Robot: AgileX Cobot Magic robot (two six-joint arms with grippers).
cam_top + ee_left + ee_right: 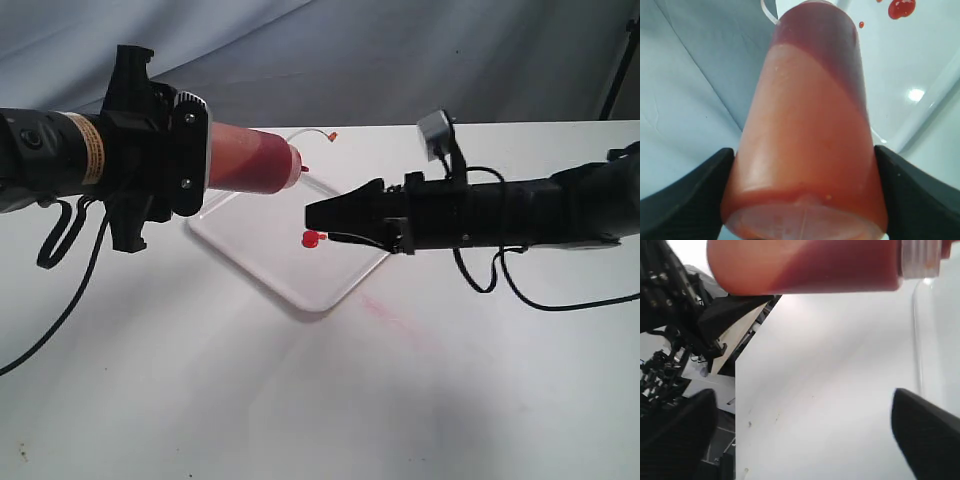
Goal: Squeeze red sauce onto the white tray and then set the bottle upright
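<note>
The bottle (272, 163) sits crosswise above my right gripper's open fingers, so this gripper should lift, turn in line with it and grip the body (235, 157) beside my left gripper.
My left gripper (205, 155) is shut on the base of the bottle (255, 158) and holds it lying level above the table. Its red nozzle (303, 168) points right, over the far part of the white tray (250, 255). The cap (333, 135) hangs on its thin tether behind. In the left wrist view both fingers (700, 195) press the bottle (810, 125). A blob of red sauce (312, 238) lies on the tray, also in the left wrist view (901, 7). My right gripper (310, 215) hovers in front of the tray, high above bare table, open and empty (805, 435), with the bottle (805, 265) beyond it.
A faint pink smear (395, 318) marks the white table in front of the tray's near right corner. Black cables (500, 285) trail under the right arm. A grey cloth backdrop (400, 50) hangs behind the table.
</note>
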